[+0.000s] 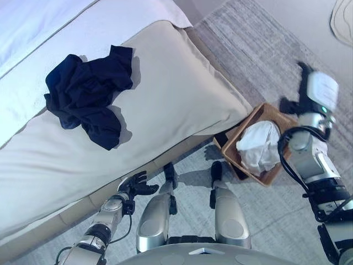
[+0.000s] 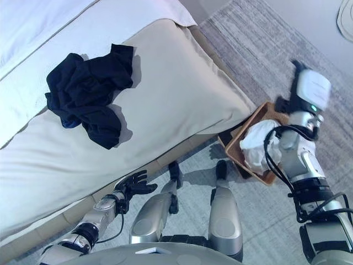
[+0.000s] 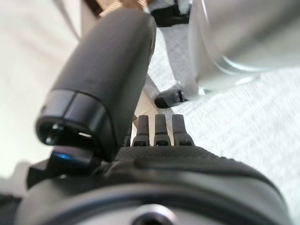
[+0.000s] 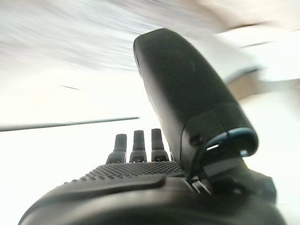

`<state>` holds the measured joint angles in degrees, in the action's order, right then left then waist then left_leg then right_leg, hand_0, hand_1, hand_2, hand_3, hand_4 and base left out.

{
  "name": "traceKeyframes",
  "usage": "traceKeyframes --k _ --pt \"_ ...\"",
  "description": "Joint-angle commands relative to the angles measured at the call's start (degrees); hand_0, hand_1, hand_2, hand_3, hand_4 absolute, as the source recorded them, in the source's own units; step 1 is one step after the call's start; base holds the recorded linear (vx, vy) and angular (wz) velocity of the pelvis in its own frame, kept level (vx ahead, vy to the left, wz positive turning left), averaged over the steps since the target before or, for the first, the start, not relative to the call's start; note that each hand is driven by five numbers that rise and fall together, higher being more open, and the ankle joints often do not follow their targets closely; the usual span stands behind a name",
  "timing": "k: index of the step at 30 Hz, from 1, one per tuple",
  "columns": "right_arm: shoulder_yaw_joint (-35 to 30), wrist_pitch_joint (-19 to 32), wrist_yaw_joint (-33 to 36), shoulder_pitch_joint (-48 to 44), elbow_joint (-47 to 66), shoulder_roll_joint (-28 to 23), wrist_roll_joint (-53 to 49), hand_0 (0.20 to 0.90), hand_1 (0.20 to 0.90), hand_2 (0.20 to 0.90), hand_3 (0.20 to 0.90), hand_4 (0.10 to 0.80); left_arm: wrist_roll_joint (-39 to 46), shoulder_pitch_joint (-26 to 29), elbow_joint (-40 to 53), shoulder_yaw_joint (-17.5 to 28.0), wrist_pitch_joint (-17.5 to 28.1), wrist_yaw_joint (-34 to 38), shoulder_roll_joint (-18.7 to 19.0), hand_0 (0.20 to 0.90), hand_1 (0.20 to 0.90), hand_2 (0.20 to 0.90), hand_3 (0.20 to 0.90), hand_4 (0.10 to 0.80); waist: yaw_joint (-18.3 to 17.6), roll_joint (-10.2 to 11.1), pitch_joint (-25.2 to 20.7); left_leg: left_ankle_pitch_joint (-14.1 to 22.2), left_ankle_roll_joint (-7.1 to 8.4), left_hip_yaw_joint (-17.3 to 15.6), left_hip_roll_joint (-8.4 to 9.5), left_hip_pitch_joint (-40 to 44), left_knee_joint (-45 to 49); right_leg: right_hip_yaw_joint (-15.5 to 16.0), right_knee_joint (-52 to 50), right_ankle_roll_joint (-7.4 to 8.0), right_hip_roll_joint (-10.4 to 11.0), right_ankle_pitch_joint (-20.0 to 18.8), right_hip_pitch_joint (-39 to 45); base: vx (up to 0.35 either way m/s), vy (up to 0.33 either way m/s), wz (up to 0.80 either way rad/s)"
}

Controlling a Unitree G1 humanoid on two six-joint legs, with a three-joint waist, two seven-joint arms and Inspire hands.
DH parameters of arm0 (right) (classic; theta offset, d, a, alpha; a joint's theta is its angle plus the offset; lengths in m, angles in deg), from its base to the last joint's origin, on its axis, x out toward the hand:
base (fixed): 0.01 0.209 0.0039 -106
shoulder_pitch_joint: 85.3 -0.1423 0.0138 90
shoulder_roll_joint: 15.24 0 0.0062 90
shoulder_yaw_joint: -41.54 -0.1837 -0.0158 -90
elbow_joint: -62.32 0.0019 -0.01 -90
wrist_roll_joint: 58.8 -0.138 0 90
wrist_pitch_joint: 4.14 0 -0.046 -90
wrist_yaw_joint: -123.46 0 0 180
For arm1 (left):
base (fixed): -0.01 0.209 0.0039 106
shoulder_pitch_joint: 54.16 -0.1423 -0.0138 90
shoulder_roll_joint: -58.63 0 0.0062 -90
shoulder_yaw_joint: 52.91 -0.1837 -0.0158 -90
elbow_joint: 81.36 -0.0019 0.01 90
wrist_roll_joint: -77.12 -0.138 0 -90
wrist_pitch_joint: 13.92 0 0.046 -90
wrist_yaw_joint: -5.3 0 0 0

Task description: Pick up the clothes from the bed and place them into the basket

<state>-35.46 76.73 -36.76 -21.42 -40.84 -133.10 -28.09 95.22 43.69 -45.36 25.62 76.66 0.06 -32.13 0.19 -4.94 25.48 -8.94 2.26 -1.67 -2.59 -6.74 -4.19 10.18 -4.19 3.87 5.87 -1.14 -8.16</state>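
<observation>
I expect a navy garment to stay behind when I lift the black garment, because many loose ends (image 1: 107,132) stick out of the dark heap (image 1: 87,91).
A crumpled pile of two dark garments, one black and one navy, lies on the beige bed cover (image 1: 176,94), also in the right eye view (image 2: 88,94). A brown wicker basket (image 1: 274,114) stands on the floor by the bed's corner with a white garment (image 1: 259,146) in it. My left hand (image 1: 138,185) hangs low at the bed's front edge, fingers straight and empty; its wrist view shows the fingers (image 3: 159,131) extended over the carpet. My right hand (image 1: 303,77) is raised above and past the basket, open and empty; its fingers (image 4: 136,143) are straight in the right wrist view.
The bed fills the left and middle, with a white sheet (image 1: 33,27) at the far left. Grey carpet (image 1: 265,49) surrounds the basket. A pale round rug edge (image 1: 343,19) shows at the top right.
</observation>
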Motion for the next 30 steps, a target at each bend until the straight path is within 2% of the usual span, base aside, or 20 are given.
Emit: traceKeyframes --k 1,4,9,12,13,17,20,23,26,30 --pt "4.77 5.54 -3.26 -6.80 -1.35 -0.54 0.14 0.900 0.900 0.900 0.900 0.800 0.49 -2.97 -3.15 -0.45 1.06 0.14 3.06 0.900 0.900 0.900 0.900 0.800 5.00 4.51 -5.58 9.83 -2.84 1.87 5.41 -1.88 6.89 2.02 -1.62 -0.18 0.81 2.35 -0.21 0.039 0.138 0.56" --pt "10.36 3.37 -4.43 -14.58 -6.74 2.05 -0.04 0.900 0.900 0.900 0.900 0.800 -1.07 -2.69 -3.75 -1.45 0.35 -0.24 4.14 0.900 0.900 0.900 0.900 0.800 9.89 5.53 -4.23 10.13 -3.50 4.89 6.19 -3.80 9.02 4.80 -2.52 -0.04 1.91 2.69 0.51 0.015 0.063 0.69" --pt "17.42 0.55 -1.67 -27.29 -15.99 6.22 -2.70 0.900 0.900 0.900 0.900 0.800 0.28 -1.22 -4.38 -2.21 -1.15 -0.76 7.85 0.900 0.900 0.900 0.900 0.800 16.37 6.99 -2.36 9.27 -3.95 8.37 6.44 -6.36 8.83 9.75 -3.15 0.19 2.52 2.41 1.28 0.010 0.010 0.60" --pt "19.07 -0.81 0.05 -32.58 -20.76 8.10 -3.26 0.900 0.900 0.900 0.900 0.800 1.92 -0.90 -5.20 -1.84 -1.18 -1.39 9.26 0.900 0.900 0.900 0.900 0.800 19.59 7.35 -1.77 8.57 -3.81 10.25 6.59 -7.99 8.48 12.06 -3.65 0.16 2.86 2.91 1.86 0.058 0.039 0.49" --pt "19.60 -2.05 0.59 -34.66 -23.16 8.82 -3.83 0.900 0.900 0.900 0.900 0.800 1.96 -0.76 -5.59 -1.59 -0.90 -1.92 9.69 0.900 0.900 0.900 0.900 0.800 21.02 7.64 -1.54 9.49 -3.41 11.06 6.40 -7.92 8.11 12.26 -4.35 0.41 2.90 4.33 2.28 0.096 0.004 0.41" --pt "20.72 -8.25 0.33 -40.24 -33.38 10.59 -7.16 0.900 0.900 0.900 0.900 0.800 2.62 -0.49 -6.08 -1.45 0.47 -3.47 9.94 0.900 0.900 0.900 0.900 0.800 25.22 7.47 -0.40 8.50 -3.20 13.20 6.67 -10.53 8.24 15.64 -6.78 0.06 4.25 5.58 1.91 0.048 0.038 0.45" --pt "20.80 -10.40 -0.48 -42.34 -40.72 11.37 -8.92 0.900 0.900 0.900 0.900 0.800 3.13 -0.80 -6.17 -1.75 1.99 -4.25 9.69 0.900 0.900 0.900 0.900 0.800 27.21 7.15 0.27 8.20 -3.20 14.33 6.94 -11.81 8.64 17.48 -7.78 0.05 4.95 5.96 1.64 0.026 0.027 0.40" --pt "21.17 -11.93 -4.48 -44.90 -49.02 12.45 -8.09 0.900 0.900 0.900 0.900 0.800 3.18 -1.59 -5.97 -2.00 3.82 -5.50 9.44 0.900 0.900 0.900 0.900 0.800 29.87 6.67 1.31 8.08 -3.17 14.94 7.17 -13.86 9.97 20.29 -8.93 0.18 6.24 5.92 1.13 0.022 0.032 0.26" --pt "22.06 -13.56 -8.45 -46.41 -52.00 12.11 -8.35 0.900 0.900 0.900 0.900 0.800 3.05 -1.92 -5.78 -1.91 4.99 -5.89 9.72 0.900 0.900 0.900 0.900 0.800 31.02 6.61 2.42 8.25 -3.25 15.04 7.26 -15.71 11.60 21.43 -10.21 0.24 6.68 6.16 0.44 0.013 0.001 0.18" --pt "22.52 -11.93 -8.75 -48.21 -52.93 11.88 -7.76 0.900 0.900 0.900 0.900 0.800 3.34 -2.27 -4.64 -2.04 6.28 -6.04 10.02 0.900 0.900 0.900 0.900 0.800 31.87 6.53 3.80 8.05 -3.23 15.43 7.47 -17.59 12.96 22.19 -12.09 0.32 6.74 6.67 -0.63 0.011 -0.011 0.09"
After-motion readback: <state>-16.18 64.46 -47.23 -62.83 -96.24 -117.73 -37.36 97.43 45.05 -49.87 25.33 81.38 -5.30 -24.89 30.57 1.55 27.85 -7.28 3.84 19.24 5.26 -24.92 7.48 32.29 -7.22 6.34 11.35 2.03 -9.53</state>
